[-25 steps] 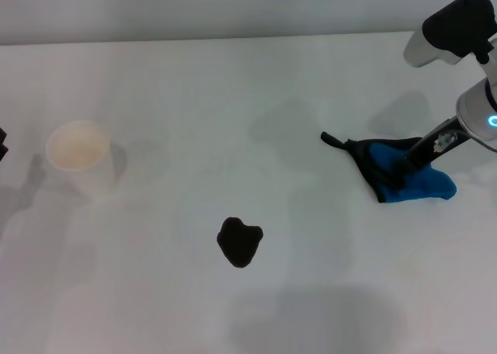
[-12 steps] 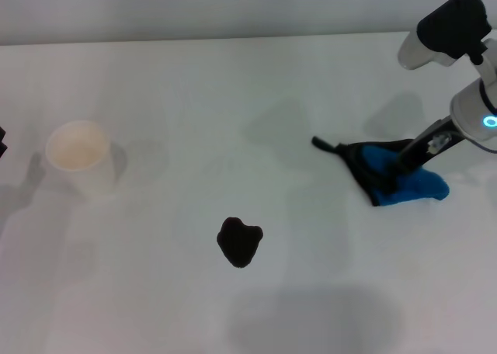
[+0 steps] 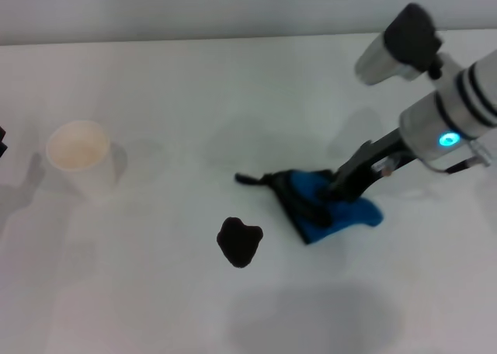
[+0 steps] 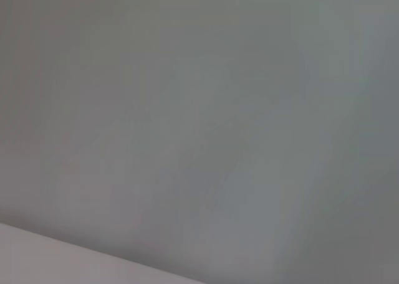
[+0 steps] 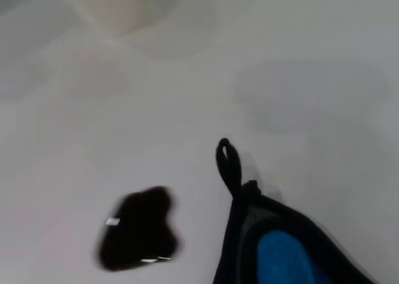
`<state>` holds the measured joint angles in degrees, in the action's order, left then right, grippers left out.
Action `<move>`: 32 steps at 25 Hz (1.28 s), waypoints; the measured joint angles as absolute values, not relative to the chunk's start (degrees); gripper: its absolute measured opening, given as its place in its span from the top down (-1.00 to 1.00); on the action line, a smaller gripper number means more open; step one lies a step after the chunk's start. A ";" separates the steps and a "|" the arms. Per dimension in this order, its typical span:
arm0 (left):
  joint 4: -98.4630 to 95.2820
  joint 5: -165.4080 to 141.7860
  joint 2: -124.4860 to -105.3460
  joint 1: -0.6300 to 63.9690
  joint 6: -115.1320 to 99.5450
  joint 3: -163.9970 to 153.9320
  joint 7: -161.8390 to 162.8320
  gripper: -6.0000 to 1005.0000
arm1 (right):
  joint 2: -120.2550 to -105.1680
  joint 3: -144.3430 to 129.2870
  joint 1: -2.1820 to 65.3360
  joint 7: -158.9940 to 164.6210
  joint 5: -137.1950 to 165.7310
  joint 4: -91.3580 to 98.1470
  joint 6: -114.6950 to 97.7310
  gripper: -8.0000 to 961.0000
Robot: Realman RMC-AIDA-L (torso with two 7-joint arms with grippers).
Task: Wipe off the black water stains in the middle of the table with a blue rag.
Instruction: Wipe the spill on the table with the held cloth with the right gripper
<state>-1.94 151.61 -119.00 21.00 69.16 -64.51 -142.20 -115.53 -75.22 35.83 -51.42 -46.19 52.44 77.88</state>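
The blue rag is next to the black water stain and leaves it showing, so my right gripper should move left and wipe the rag over the glossy blotch.
The black water stain is a glossy lobed blotch on the white table, near the middle front. My right gripper is shut on the blue rag and holds it low over the table, just right of the stain and apart from it. The rag's black loop tail points left. In the right wrist view the stain lies beside the rag and its loop. Only a dark sliver of my left arm shows at the far left edge.
A white paper cup stands upright at the left of the table, and its blurred base shows in the right wrist view. The left wrist view shows only a plain grey surface.
My right gripper has carried the blue rag left and toward the front, from the table's right side to just beside the stain. The stain and the cup have not moved.
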 joint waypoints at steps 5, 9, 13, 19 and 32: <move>-1.94 151.61 -119.01 21.57 68.71 -64.52 -142.20 -0.76 | -115.85 -82.17 36.76 -54.60 -54.82 48.48 75.29 0.79; -1.94 151.61 -119.04 22.27 68.14 -64.51 -142.12 -0.76 | -115.91 -86.62 37.27 -57.05 -60.18 46.63 73.00 0.79; -1.94 151.57 -119.08 22.94 67.42 -64.63 -140.77 -0.76 | -115.99 -88.88 37.35 -59.85 -63.96 45.05 71.47 0.79; -1.94 151.53 -119.09 23.52 66.41 -64.86 -140.18 -0.76 | -115.98 -90.91 37.14 -61.74 -65.10 43.61 71.75 0.79; -1.93 151.61 -119.09 23.91 66.26 -64.83 -139.93 -0.76 | -116.17 -97.67 38.04 -64.54 -67.80 42.89 71.26 0.79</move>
